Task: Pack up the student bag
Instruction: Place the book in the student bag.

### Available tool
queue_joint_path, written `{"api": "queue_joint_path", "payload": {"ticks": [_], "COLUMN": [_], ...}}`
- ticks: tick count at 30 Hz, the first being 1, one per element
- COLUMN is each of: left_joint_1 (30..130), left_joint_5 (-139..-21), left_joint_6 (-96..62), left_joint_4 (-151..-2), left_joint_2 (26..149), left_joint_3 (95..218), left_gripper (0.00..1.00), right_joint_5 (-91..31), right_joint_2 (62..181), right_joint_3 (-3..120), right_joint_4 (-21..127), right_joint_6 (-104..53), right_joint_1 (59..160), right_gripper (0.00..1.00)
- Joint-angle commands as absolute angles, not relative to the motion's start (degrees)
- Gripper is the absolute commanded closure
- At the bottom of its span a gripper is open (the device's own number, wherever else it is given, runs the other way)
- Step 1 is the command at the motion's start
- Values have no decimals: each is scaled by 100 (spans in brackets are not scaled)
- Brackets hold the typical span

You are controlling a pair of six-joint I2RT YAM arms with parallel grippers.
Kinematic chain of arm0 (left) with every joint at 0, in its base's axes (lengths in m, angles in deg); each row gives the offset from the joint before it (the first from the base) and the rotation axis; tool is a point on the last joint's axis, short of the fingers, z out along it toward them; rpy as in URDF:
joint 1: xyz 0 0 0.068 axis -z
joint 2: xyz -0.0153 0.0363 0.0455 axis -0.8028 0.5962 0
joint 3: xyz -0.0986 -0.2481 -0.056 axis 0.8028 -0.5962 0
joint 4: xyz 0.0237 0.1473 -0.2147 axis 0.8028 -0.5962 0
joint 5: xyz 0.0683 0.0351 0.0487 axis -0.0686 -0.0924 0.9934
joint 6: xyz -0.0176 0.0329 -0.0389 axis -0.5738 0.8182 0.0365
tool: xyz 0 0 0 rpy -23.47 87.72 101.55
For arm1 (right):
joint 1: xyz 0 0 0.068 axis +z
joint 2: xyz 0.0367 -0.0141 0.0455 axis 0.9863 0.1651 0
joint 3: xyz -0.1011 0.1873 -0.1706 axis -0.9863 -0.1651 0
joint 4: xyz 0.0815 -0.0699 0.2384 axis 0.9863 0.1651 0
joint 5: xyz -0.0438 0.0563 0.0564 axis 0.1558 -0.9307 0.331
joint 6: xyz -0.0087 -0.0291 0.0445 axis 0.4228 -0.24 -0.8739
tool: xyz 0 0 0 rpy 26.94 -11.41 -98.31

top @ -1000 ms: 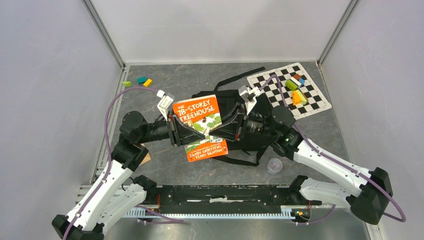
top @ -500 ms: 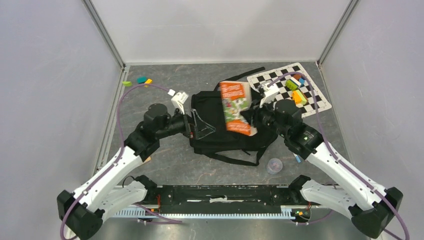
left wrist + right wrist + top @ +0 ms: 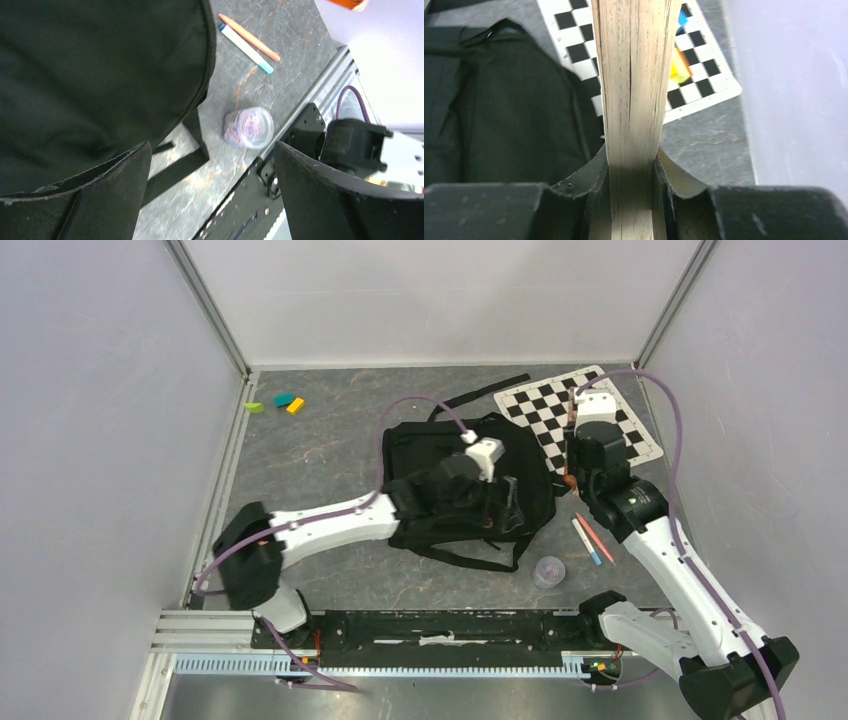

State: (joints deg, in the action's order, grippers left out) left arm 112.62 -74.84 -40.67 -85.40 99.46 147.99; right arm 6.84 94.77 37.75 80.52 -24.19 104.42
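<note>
My gripper is about to lift the student bag's top layer [image 3: 145,60], which will peel up into an opening, because zipper teeth run along the student bag's loose, doubled edge [image 3: 204,90].
The black student bag [image 3: 415,450] lies in the middle of the table, and its fabric fills the upper left of the left wrist view [image 3: 100,70]. My left gripper [image 3: 210,192] hovers at the bag's near right edge. It is open, with only a strap and the table between its fingers. My right gripper [image 3: 631,165] is shut on a thick book [image 3: 636,85], which is held edge-on with its pages showing, between the bag [image 3: 499,100] and the checkered mat [image 3: 704,87]. From above, only an orange sliver of the book [image 3: 570,480] shows under the right wrist.
An orange pen and a blue-white pen [image 3: 590,538] lie right of the bag. A clear tub of paper clips [image 3: 549,570] stands near the front rail. Coloured blocks [image 3: 679,65] sit on the mat, and more blocks [image 3: 285,402] lie at the far left. A loose strap [image 3: 490,390] trails behind the bag.
My left gripper let go of the book, opened, and swung right over the bag. My right gripper carried the book right toward the mat and turned it edge-on.
</note>
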Motion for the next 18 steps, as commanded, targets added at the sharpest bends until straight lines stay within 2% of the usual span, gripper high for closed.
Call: {"api": "queue_joint_path", "payload": {"ticks": [1, 12, 18], "left_joint_1": [11675, 11954, 11950], "left_joint_5": [-6651, -5463, -4921], "left_joint_6": [-4241, -4158, -3944], "left_joint_4": [-8262, -9356, -9835], "left_joint_2": [10873, 13159, 13720], "left_joint_3": [15900, 18294, 18814], "left_gripper": [4, 0, 0], "right_joint_5": [1721, 2045, 2113], "right_joint_2": [9394, 9010, 8807], "right_joint_3": [4533, 4386, 4151], "right_joint_4": [7796, 7915, 7854], "right_joint_6": [-2213, -2712, -2623], "right_joint_1": [10362, 10343, 10341], "right_gripper": [100, 100, 100]}}
